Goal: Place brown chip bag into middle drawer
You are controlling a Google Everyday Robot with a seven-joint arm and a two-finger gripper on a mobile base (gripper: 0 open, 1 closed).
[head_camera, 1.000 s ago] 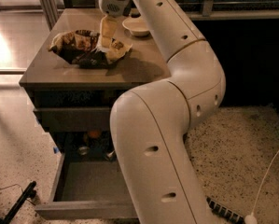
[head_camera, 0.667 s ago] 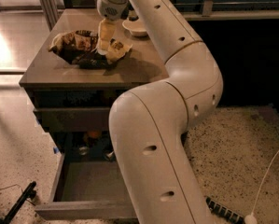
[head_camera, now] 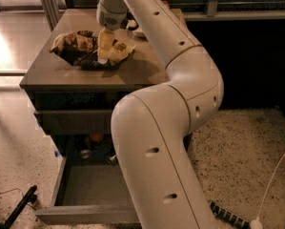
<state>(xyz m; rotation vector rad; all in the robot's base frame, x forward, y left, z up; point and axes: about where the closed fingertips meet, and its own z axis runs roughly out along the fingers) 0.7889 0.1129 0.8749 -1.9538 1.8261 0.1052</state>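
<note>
The brown chip bag [head_camera: 88, 50] lies wide and puffed up. I expect its dark end [head_camera: 71, 47] to keep sticking out sideways when I lift the bag by the tan end.
The brown chip bag [head_camera: 80, 49] lies crumpled on the cabinet top [head_camera: 132, 73], dark brown with tan ends. My gripper [head_camera: 104, 56] points down at a slant onto the bag's right half, touching it. The bag still rests on the top. The middle drawer [head_camera: 80, 215] is pulled out at the bottom, below the cabinet front, and its flat grey floor is bare. My big white arm [head_camera: 170, 128] crosses in front of the drawer's right side and hides it.
A white bowl [head_camera: 138, 31] sits behind my gripper, partly hidden by the arm. A small orange can [head_camera: 96, 137] and a metallic object [head_camera: 85, 153] sit in the cavity behind the drawer. A white cable [head_camera: 275, 175] and a black tool [head_camera: 20, 206] lie on the floor.
My gripper has lowered slightly onto the bag. The bag and the drawer have not moved.
</note>
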